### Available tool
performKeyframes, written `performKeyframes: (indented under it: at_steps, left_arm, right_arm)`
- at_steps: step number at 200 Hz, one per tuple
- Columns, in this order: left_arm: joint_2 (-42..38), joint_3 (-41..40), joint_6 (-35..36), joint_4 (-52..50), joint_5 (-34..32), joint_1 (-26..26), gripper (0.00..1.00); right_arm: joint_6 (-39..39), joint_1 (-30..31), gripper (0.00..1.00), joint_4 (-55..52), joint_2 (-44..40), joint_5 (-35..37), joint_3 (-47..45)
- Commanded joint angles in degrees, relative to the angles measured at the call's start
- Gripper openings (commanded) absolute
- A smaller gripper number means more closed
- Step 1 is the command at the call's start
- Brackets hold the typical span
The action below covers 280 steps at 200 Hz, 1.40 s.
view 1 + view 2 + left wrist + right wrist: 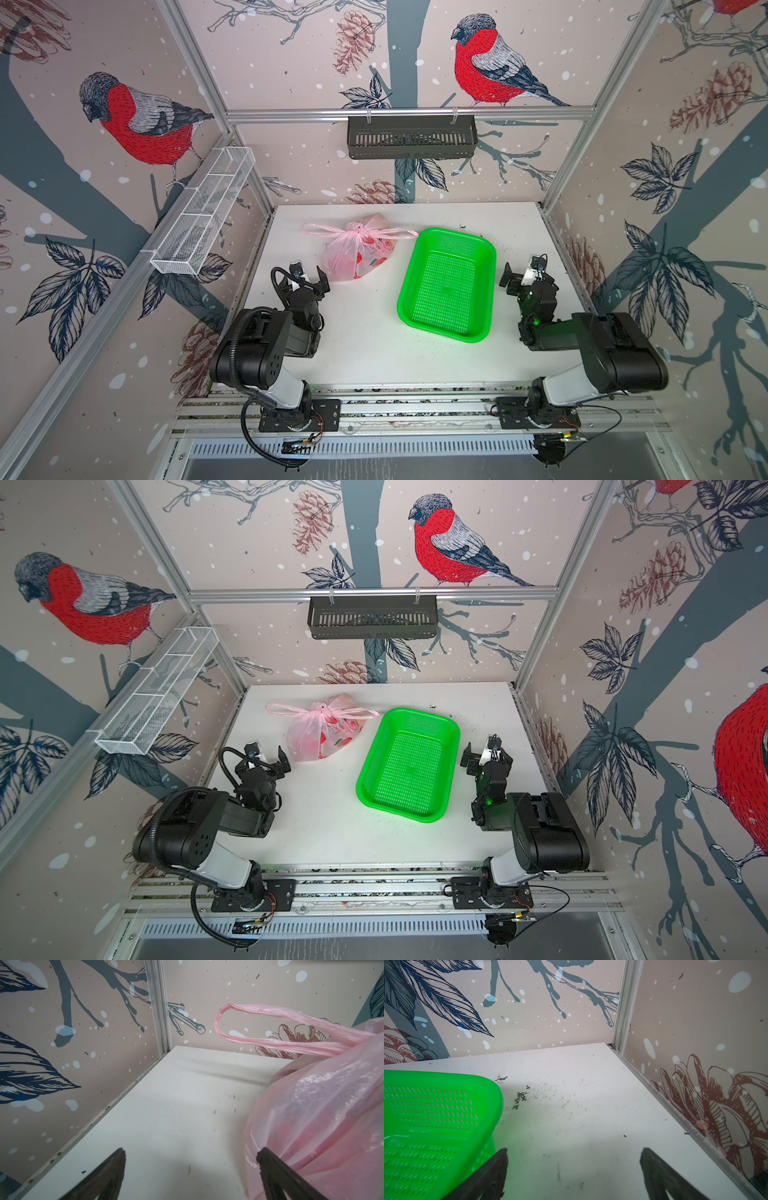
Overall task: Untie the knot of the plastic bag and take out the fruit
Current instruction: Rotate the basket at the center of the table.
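The green basket stands crooked at the bag's handle loop [411,234], so my left gripper and my right gripper should move it clear by its long rims [406,280] before untying.
The pale pink plastic bag [357,255] [322,735] lies tied on the white table, left of centre toward the back. Its knot [358,227] [321,706] sits on top, with handle loops [259,1028] sticking out to both sides. The fruit is inside; only blurred reddish shapes show through the film. My left gripper [305,279] [266,762] [192,1152] is open and empty just in front-left of the bag, one finger next to the film. Just right of the green basket [446,286], my right gripper [524,274] [486,755] [574,1152] is open over bare table.
The green perforated basket [409,766] [436,1105] stands empty right of the bag. A white wire shelf [203,212] hangs on the left wall and a black shelf [411,137] on the back wall. Walls enclose the table on three sides.
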Motion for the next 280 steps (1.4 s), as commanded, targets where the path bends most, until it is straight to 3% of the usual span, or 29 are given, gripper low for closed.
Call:
performKeyframes:
  at_steps: [1,82,108,115,128,148,165,174,210,255,280]
  left_arm:
    - [-0.03,0.18,0.85,3.35,-0.25,0.01,0.98]
    - [-0.47,-0.82,0.90,5.03,-0.12,0.04,0.98]
    - [-5.24,-2.19,0.73,3.39,-1.20,0.05,0.98]
    - [-7.68,-2.13,0.44,0.98,-2.39,0.01,0.98]
    - [-13.37,-1.24,-1.13,-5.30,-5.88,0.05,0.98]
    - [-23.09,2.15,-6.25,-19.92,-12.22,0.05,0.98]
    - [-30.95,6.26,-19.17,-37.28,-18.70,0.74,0.98]
    - [-34.70,7.58,-22.83,-42.99,-15.53,1.89,0.98]
    - [-42.00,13.51,-22.38,-58.00,-0.97,2.23,0.98]
    - [-41.20,25.24,-24.21,-79.93,16.55,1.90,0.98]
    - [-39.62,30.07,-24.36,-88.83,21.55,-0.05,0.98]
  right_arm:
    - [-0.08,0.00,0.99,0.58,-0.21,-0.20,-0.05]
    - [0.07,-0.24,0.99,0.74,-0.34,-0.63,-0.13]
    - [0.14,-0.35,0.99,0.59,-1.54,-0.31,0.68]
    - [0.61,-0.35,0.99,-5.82,-3.53,0.35,3.45]
    - [3.18,-0.85,0.99,-29.88,-6.94,3.26,12.82]
    - [14.13,-2.83,0.99,-52.64,-7.64,8.35,25.93]
    - [19.27,-6.29,0.99,-60.89,-9.51,0.32,28.90]
    - [20.91,-7.52,0.99,-61.31,-11.89,-3.75,27.46]
    - [24.87,-6.80,0.99,-68.62,-21.93,-3.85,24.61]
    - [23.50,3.29,0.99,-76.66,-30.39,2.33,24.32]
    - [24.47,7.42,0.99,-80.25,-30.35,2.69,26.11]
